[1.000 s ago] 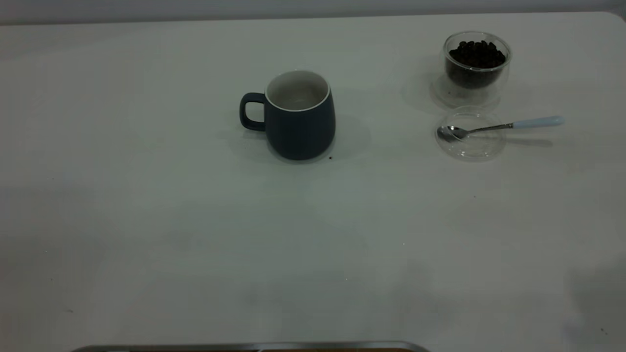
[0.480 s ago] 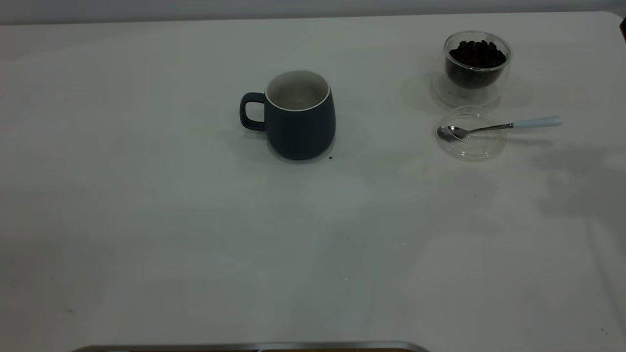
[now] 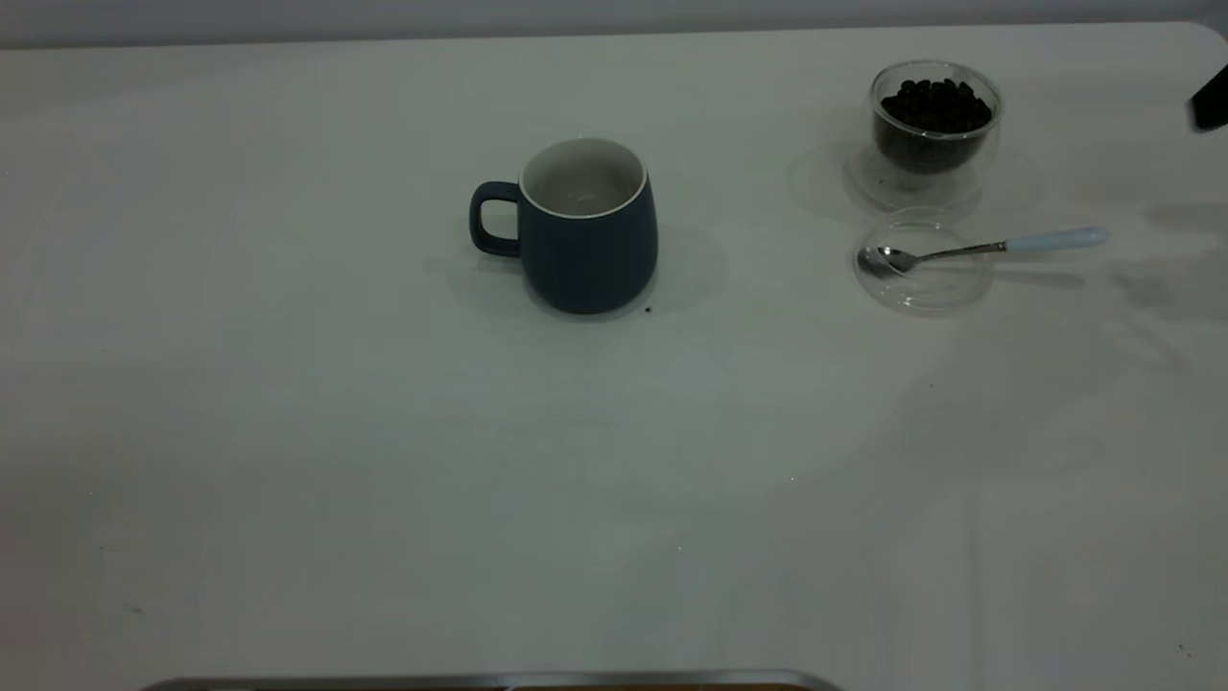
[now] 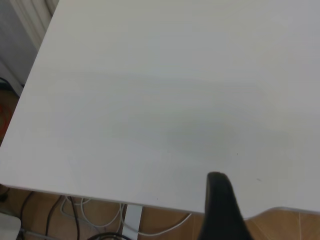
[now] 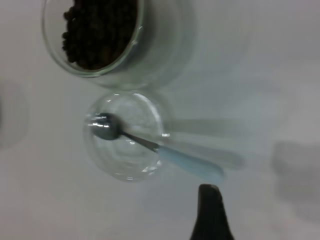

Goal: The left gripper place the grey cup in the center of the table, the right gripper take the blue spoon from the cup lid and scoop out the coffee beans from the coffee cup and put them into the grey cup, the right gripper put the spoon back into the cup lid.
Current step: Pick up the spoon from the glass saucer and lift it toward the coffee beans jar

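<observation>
I expect the blue spoon to carry only a small heap when I scoop, because the small bowl of the blue spoon faces chunky, loose coffee beans.
The grey cup stands upright near the middle of the table, handle to the left, and looks to hold nothing. At the far right the coffee cup holds coffee beans. In front of it lies the cup lid, with the blue spoon resting bowl-down in it, handle pointing right. My right gripper hovers above the spoon, close to its handle end, beside the lid and the coffee cup. My left gripper hangs over the table's bare edge, far from everything.
A dark part of the right arm pokes in at the right edge of the exterior view. A small dark speck lies by the grey cup's base. Beyond the table edge are wooden floor and white cables.
A dark part of the right arm has come into the exterior view at the right edge, and shadows have shifted across the right side of the table. No object has moved.
</observation>
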`<action>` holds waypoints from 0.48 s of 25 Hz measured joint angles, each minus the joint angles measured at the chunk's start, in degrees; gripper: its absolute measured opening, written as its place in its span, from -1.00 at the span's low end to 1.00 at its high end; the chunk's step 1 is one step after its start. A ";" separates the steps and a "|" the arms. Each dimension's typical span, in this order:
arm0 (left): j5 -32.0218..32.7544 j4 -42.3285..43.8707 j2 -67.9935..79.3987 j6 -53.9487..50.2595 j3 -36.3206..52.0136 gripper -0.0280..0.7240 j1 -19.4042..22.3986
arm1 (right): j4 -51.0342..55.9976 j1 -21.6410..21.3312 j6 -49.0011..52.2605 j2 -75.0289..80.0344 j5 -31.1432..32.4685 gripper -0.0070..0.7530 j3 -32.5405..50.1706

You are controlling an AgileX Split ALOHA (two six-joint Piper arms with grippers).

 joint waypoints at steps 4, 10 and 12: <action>0.00 0.00 0.00 0.00 0.00 0.55 0.00 | 5.30 0.00 -3.97 7.43 3.80 0.57 -3.48; 0.00 0.00 0.00 0.00 0.00 0.55 0.00 | 6.52 -0.65 -5.26 16.13 6.43 0.57 -10.51; 0.00 0.00 0.00 0.00 0.00 0.55 0.00 | 7.07 -1.03 -5.26 17.82 7.78 0.57 -12.34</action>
